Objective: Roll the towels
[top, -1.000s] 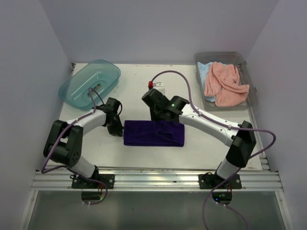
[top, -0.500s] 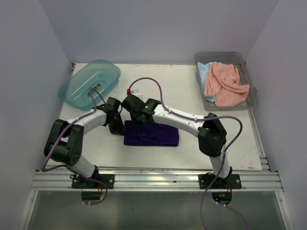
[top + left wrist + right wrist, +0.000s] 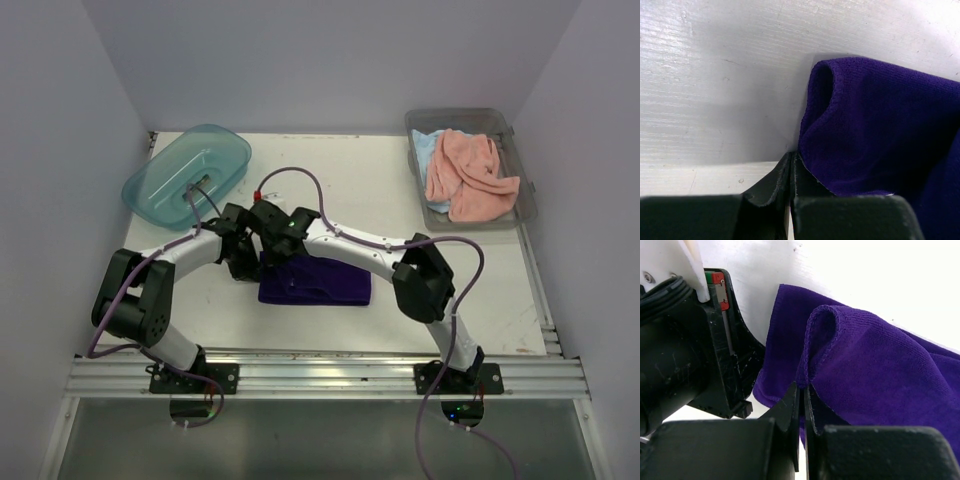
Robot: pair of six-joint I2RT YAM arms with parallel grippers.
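Observation:
One end of the purple towel is crowded by my grippers, and the towel lies crosswise. Next, my right gripper takes the opposite end and turns the towel lengthwise before rolling it.
A dark purple towel lies folded flat on the white table between the arms. In the left wrist view the purple towel curls up in a loop right at my left gripper, whose jaws are shut on its edge. My right gripper is shut on a raised fold of the purple towel, with the seam running in between its fingers. From above, the left gripper and the right gripper meet at the towel's left end. A salmon pink towel and a light blue towel lie in the grey bin.
A clear grey bin stands at the back right. At the back left sits a teal translucent tub. The right arm stretches across the back edge of the purple towel. The left gripper's black body fills the left of the right wrist view.
The right gripper has swung left along the purple towel's back edge, to its left end beside the left gripper. The towel's right end has drawn in leftward. The left gripper has closed.

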